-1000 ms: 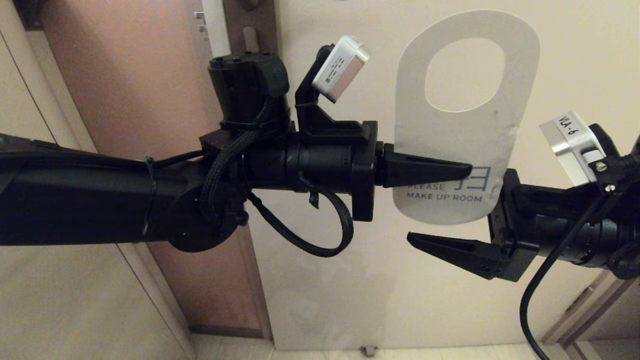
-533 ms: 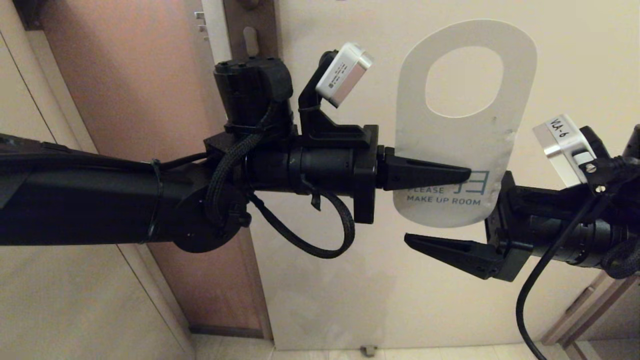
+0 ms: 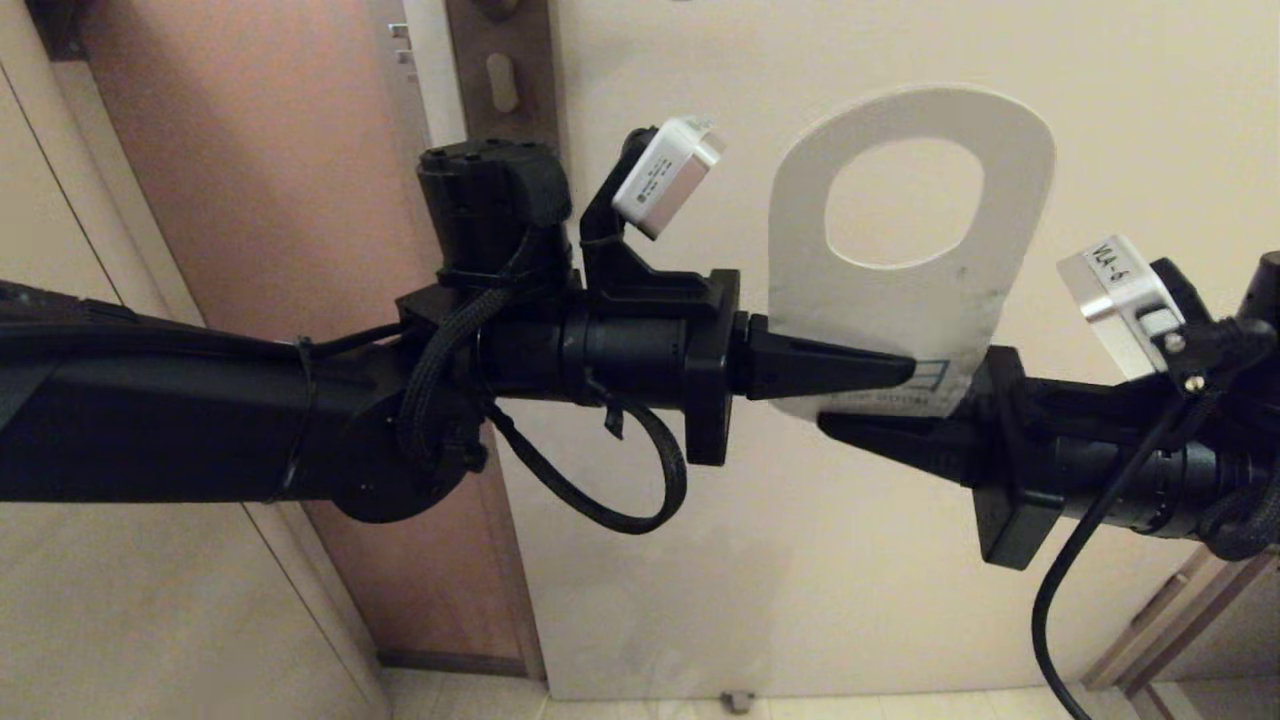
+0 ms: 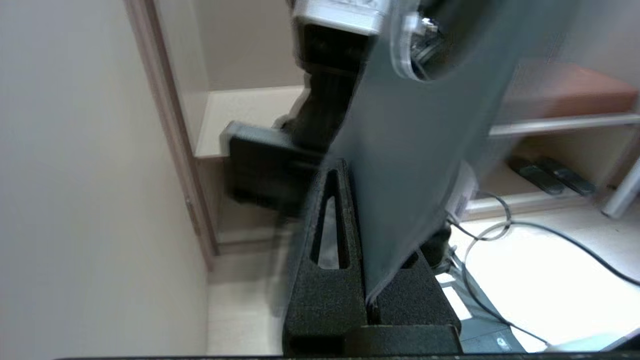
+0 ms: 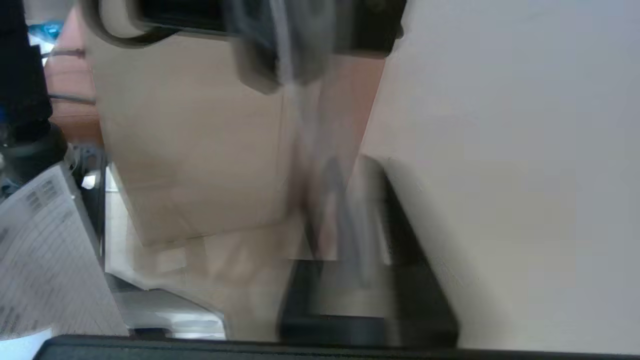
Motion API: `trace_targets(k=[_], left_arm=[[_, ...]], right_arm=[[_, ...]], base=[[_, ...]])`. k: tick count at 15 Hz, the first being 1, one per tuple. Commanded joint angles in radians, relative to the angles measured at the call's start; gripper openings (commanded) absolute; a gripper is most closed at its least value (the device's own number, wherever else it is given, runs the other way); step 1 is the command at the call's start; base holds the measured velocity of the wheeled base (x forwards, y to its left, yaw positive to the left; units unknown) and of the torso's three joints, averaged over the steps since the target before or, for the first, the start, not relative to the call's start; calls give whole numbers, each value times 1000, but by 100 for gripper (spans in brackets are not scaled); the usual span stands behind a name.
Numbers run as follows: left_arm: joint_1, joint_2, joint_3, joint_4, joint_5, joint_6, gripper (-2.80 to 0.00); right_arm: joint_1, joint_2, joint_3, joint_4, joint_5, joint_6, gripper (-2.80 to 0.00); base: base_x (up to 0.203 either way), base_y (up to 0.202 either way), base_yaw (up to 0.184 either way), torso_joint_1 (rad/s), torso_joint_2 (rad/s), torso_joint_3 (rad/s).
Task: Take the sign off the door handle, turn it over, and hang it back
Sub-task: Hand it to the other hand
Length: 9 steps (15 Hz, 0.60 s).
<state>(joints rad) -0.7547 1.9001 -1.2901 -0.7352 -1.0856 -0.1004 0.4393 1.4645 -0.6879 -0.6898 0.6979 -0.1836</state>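
Observation:
Next, my right gripper closes on the sign's bottom edge [image 3: 938,406] before my left gripper opens and moves back, because my left gripper is still holding the sign's lower part [image 3: 866,322].
The sign [image 3: 900,300] shows its white face in the head view, hole end up, in front of the cream door. My left gripper [image 3: 905,372] is shut on its lower part from the left. The left wrist view shows the teal face [image 4: 415,150] clamped between the black fingers [image 4: 332,280]. My right gripper [image 3: 850,412] reaches in from the right at the sign's bottom edge. It is not yet closed on the sign, one finger in front and the other hidden behind the sign. The door handle's brown backplate [image 3: 500,60] with an oval thumb-turn knob is at the top; the lever is out of view.
The cream door [image 3: 800,560] fills the background, with its edge and small silver latch bolts [image 3: 400,45] at the upper left. A reddish-brown panel [image 3: 270,180] stands to the left. The floor and a doorstop [image 3: 735,700] lie below.
The sign and my left gripper have dropped a little and the sign has tilted. My right gripper has nearly closed, its lower finger now up at the sign's bottom edge.

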Motion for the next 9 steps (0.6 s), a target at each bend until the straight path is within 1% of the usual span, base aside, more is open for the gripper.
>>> trace_targets(k=[1, 5, 9], left_arm=[[-2, -15, 42, -31, -8, -7, -280], [-2, -15, 41, -35, -8, -13, -280], [-2, -7, 41, -36, -7, -5, -280]], right_arm=[[-1, -1, -1, -8, 0, 0, -280], [-1, 0, -1, -8, 0, 0, -280], [-1, 1, 1, -8, 0, 0, -280]], base=[[0, 0, 0, 0, 0, 0], [0, 0, 0, 0, 0, 0], [0, 0, 0, 0, 0, 0]])
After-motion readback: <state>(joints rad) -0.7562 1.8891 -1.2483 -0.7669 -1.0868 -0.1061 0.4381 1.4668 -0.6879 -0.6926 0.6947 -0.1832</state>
